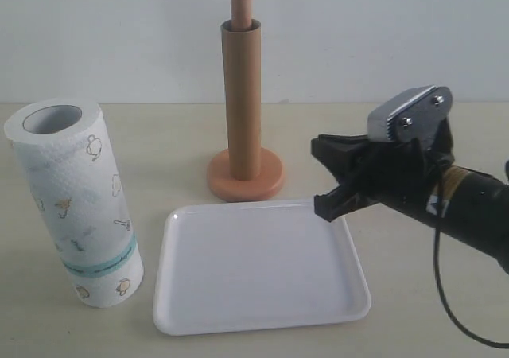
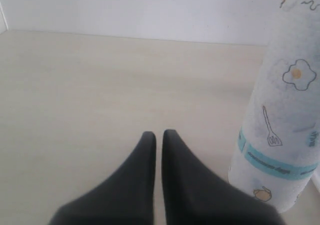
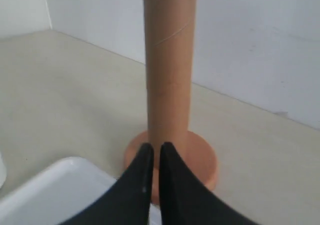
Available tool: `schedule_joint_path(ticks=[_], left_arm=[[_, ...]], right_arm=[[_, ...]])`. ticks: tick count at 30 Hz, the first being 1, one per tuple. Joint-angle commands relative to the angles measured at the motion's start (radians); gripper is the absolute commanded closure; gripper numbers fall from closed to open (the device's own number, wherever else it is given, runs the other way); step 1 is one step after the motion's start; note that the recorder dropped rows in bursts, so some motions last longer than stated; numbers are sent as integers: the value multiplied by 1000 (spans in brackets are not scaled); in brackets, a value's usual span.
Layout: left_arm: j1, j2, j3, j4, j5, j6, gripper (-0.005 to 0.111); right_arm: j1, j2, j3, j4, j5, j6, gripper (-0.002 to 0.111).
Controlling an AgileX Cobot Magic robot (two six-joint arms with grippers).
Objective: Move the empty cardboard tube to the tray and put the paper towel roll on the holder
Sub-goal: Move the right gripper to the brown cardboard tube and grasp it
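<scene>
My right gripper should go on, because the upright cardboard tube (image 1: 243, 139) stands in line with its fingers. It should open wide on the way to the tube's middle (image 1: 242, 102) and close around it.
The brown empty cardboard tube (image 1: 241, 95) (image 3: 169, 60) stands upright, sleeved over the pole of the wooden holder (image 1: 246, 179) (image 3: 202, 157); the pole tip pokes out above it. In front of the holder lies the white tray (image 1: 254, 262) (image 3: 55, 185), with nothing in it. The paper towel roll (image 1: 75, 199) (image 2: 285, 120) stands on end at the left. My right gripper (image 1: 318, 147) (image 3: 154, 146) is shut and empty, hovering over the tray's right rim and pointing at the tube's lower part. My left gripper (image 2: 158, 133) is shut and empty, just beside the roll; the exterior view does not show it.
A pale wooden tabletop (image 1: 398, 310) carries everything, and a white wall (image 1: 382, 32) closes off the back. A black cable (image 1: 445, 294) hangs from the right arm over the table's right side.
</scene>
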Motion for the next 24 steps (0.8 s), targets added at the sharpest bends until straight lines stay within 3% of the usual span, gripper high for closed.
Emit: schedule_joint_path(ticks=[1,3,6,8,24], left_arm=[[2,-3,4,-11,-5,1,103],[2,-3,4,-11,-5,1,103],[2,-3,4,-11,-5,1,103],[2,-3,4,-11,-5,1,103],[2,-3,4,-11,-3,1,103]], right_arm=[[37,81,-79,-9,-25,30,75],[35,108,-116,-9,-23,76,48],[35,140,-165,0,-23,88,16],[35,153,-196,2,-25,117,4],[35,326,-505,-110,-21,236,3]])
